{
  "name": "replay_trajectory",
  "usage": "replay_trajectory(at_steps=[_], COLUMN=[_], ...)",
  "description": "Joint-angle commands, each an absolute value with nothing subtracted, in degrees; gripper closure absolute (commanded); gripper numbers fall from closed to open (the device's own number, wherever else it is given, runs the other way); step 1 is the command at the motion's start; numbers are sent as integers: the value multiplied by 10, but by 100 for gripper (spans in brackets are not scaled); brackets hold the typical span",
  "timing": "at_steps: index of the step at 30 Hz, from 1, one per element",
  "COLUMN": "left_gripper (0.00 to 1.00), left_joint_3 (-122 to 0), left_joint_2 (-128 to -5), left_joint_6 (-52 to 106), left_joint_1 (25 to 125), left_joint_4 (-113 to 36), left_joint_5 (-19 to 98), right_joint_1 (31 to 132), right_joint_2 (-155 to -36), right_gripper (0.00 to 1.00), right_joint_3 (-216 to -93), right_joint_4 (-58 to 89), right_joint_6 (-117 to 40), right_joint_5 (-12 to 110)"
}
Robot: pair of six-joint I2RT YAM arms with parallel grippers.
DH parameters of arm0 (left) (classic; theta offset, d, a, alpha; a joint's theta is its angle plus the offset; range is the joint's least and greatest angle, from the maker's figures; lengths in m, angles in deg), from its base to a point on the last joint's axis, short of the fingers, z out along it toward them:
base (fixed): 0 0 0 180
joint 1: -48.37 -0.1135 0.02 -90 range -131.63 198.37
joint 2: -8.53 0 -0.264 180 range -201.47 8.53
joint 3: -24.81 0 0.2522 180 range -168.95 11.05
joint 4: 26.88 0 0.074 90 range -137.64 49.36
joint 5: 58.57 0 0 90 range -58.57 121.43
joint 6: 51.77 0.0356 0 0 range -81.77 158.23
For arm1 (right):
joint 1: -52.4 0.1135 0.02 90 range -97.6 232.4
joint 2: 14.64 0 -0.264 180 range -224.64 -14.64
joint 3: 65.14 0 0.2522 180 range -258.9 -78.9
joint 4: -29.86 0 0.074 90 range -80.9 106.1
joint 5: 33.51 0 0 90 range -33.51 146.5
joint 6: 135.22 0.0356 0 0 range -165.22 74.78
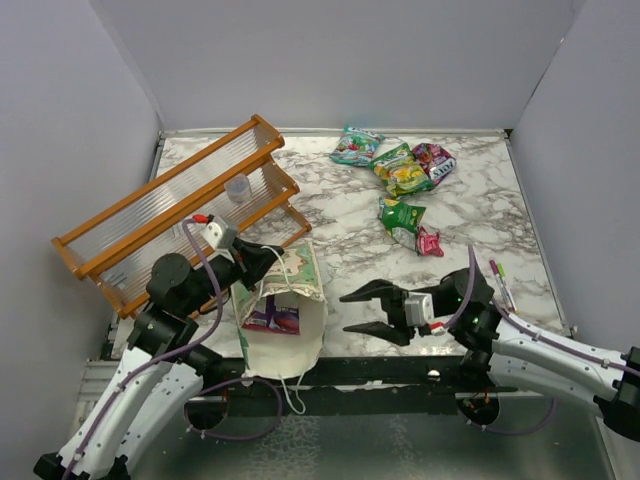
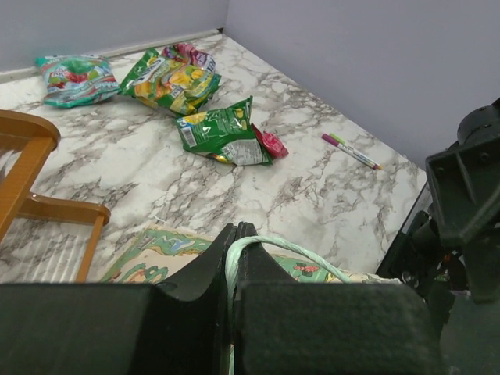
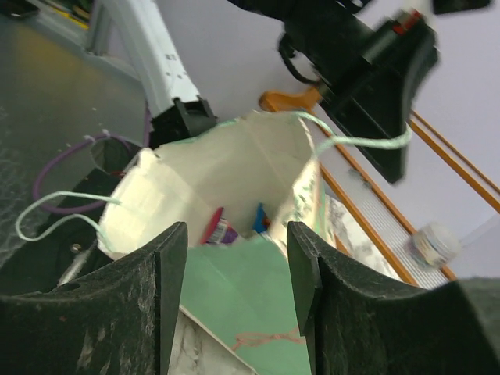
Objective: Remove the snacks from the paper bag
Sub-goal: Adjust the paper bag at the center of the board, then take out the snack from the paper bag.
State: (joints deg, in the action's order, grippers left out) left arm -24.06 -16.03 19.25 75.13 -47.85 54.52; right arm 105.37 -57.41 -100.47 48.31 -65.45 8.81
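The paper bag's side (image 1: 320,328) is facing my right gripper. My left gripper needs to turn the bag's opening (image 1: 282,343) to my right gripper before it takes the purple packet.
The mint-green paper bag (image 1: 292,332) stands open at the table's near edge, cream inside, with a purple snack packet (image 1: 272,317) in it. My left gripper (image 2: 234,234) is shut on the bag's string handle (image 2: 312,262) and holds the rim up. My right gripper (image 1: 368,312) is open and empty just right of the bag; in the right wrist view its fingers frame the bag's mouth (image 3: 226,168), where a purple packet (image 3: 223,230) shows inside. Several snacks lie on the far table: teal (image 1: 356,146), green-yellow (image 1: 401,169), purple (image 1: 434,158), green (image 1: 402,217), pink (image 1: 429,243).
An orange wooden rack (image 1: 180,205) stands at the back left, close behind the left arm. A pink-capped pen (image 1: 500,281) lies by the right edge of the table. Grey walls enclose the marble table (image 1: 470,215) on three sides.
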Motion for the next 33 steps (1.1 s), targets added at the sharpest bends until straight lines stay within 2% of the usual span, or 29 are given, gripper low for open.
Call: replay_trajectory(at_steps=[1, 8, 11, 17, 22, 28, 33], left_gripper=[100, 100, 100, 100, 100, 100, 100], left_joint_3=[-260, -278, -274, -250, -231, -210, -211], left_joint_2=[-208, -278, -272, -211, -184, -177, -184], left_joint_6=[197, 198, 211, 237, 244, 245, 252], left_joint_1=[751, 751, 751, 751, 751, 751, 751], left_joint_4=[-422, -352, -359, -384, -390, -376, -374], left_joint_5=[586, 668, 676, 667, 673, 683, 689], right_joint_1=[1133, 1343, 1383, 1401, 1401, 1401, 1401], right_joint_2=[-607, -733, -799, -854, -855, -814, -884], right_gripper=[47, 47, 47, 51, 54, 54, 51], right_joint_3=[-1057, -1153, -1181, -1205, -1191, -1129, -1151], right_joint_4=[389, 305, 296, 260, 238, 298, 294], right_joint_6=[-729, -830, -840, -861, -882, -889, -878], right_joint_5=[139, 333, 415, 580, 669, 641, 666])
